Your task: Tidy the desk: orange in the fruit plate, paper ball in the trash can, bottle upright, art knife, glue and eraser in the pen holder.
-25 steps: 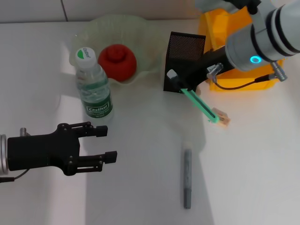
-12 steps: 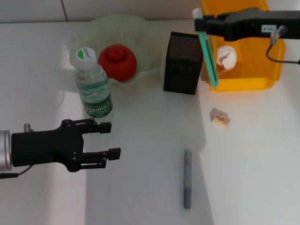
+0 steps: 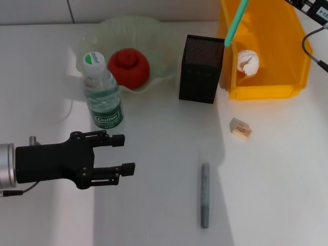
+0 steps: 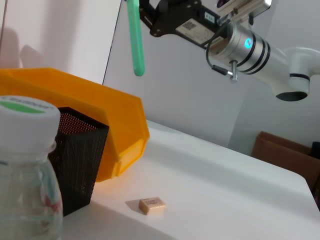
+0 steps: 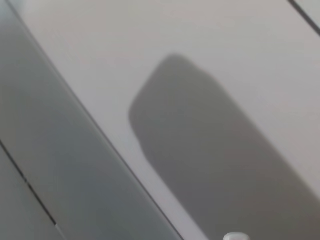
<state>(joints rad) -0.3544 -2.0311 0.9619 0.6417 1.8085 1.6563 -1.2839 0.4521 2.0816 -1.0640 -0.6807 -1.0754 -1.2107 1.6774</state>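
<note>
My right gripper goes on until it is over the pen holder's opening and lets go of the art knife there. The art knife hangs steeply, with its lower tip by the opening.
My right gripper is shut on the green art knife, which hangs high in the air; in the head view its lower tip shows over the pen holder's right edge. The black mesh pen holder stands beside the yellow trash can, and the paper ball lies inside the can. The orange rests in the pale green fruit plate. The bottle stands upright. The eraser and a slim grey stick, possibly the glue, lie on the table. My left gripper is open, low and in front of the bottle.
In the left wrist view the art knife hangs above the trash can and pen holder, with the eraser on the white table. The right wrist view shows only a wall with a shadow.
The right arm has raised the art knife from in the air over the eraser to high above the pen holder. The left gripper has edged slightly rightward.
</note>
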